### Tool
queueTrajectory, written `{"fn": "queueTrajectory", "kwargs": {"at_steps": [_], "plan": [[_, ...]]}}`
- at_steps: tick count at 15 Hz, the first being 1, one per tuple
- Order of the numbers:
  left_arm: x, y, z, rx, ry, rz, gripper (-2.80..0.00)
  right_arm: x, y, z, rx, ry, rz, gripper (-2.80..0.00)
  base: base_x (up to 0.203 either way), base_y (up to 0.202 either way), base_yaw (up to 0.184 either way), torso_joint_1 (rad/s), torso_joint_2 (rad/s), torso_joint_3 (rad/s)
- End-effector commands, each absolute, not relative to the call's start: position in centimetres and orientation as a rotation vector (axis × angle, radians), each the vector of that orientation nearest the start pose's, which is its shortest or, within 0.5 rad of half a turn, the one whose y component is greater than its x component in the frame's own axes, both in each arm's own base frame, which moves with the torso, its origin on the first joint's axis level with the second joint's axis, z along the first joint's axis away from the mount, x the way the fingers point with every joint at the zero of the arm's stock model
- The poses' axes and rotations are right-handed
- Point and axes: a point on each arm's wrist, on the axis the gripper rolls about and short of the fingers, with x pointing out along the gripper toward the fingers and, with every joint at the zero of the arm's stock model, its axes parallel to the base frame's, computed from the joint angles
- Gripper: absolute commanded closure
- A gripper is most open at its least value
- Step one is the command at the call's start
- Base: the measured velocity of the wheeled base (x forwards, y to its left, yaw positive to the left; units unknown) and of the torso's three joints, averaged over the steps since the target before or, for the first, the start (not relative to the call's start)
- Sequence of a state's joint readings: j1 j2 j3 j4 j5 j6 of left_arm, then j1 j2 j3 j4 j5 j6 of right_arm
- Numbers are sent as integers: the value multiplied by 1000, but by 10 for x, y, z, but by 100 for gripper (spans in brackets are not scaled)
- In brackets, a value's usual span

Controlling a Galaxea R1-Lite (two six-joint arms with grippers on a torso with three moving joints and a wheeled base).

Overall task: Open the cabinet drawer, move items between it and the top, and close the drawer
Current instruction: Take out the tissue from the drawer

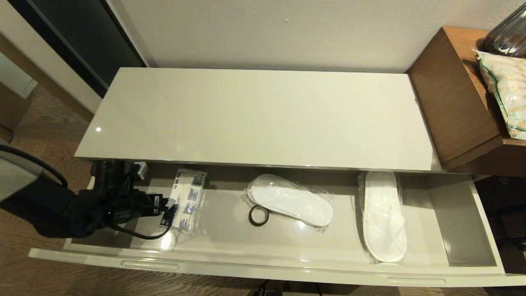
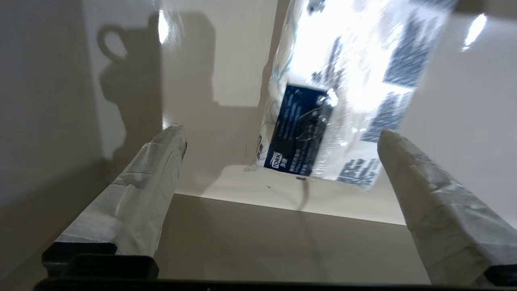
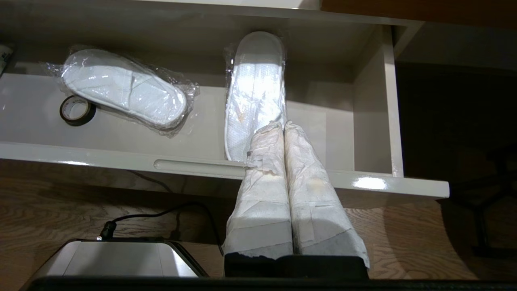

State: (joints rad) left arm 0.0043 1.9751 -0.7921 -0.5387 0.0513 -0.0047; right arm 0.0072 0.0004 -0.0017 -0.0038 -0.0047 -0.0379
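My left gripper needs to reach further down over the tissue pack (image 1: 188,201) and put a finger next to its blue label (image 2: 339,104), because the pack lies past the ends of my left gripper's open fingers.
The cabinet drawer (image 1: 263,269) stands pulled out under the glossy cream top (image 1: 254,115), which is bare. The tissue pack (image 1: 188,198), white with blue patches, lies flat on the drawer floor at the left end. My left gripper (image 1: 169,210) is down inside the drawer, beside the pack's left edge. In the left wrist view the left gripper (image 2: 281,135) is open, and the tissue pack (image 2: 343,81) lies just beyond the fingertips, apart from them. My right gripper (image 3: 282,126) is shut on nothing, held in front of the drawer's front panel (image 3: 121,159).
Two plastic-wrapped white slippers (image 1: 291,199) (image 1: 384,213) and a black tape roll (image 1: 258,215) lie in the drawer. A taller brown wooden unit (image 1: 452,94) with a bag (image 1: 507,90) on it stands to the right. Two slim handles (image 1: 150,265) (image 1: 415,280) sit on the front panel.
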Motion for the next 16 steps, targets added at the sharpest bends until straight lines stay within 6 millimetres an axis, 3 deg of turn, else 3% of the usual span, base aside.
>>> {"fn": "queueTrajectory", "kwargs": {"at_steps": [1, 5, 11, 16], "plan": [[328, 2, 103, 9, 581, 56, -280, -23, 0, 76, -38, -8, 3, 0, 0, 0, 0, 0, 0, 0], [318, 2, 117, 10, 584, 53, -280, -23, 0, 76, -38, -8, 3, 0, 0, 0, 0, 0, 0, 0], [318, 0, 109, 13, 614, 47, -280, -23, 0, 76, -38, -8, 3, 0, 0, 0, 0, 0, 0, 0], [348, -3, 55, 19, 729, 64, -280, -23, 0, 76, -38, -8, 3, 0, 0, 0, 0, 0, 0, 0]]}}
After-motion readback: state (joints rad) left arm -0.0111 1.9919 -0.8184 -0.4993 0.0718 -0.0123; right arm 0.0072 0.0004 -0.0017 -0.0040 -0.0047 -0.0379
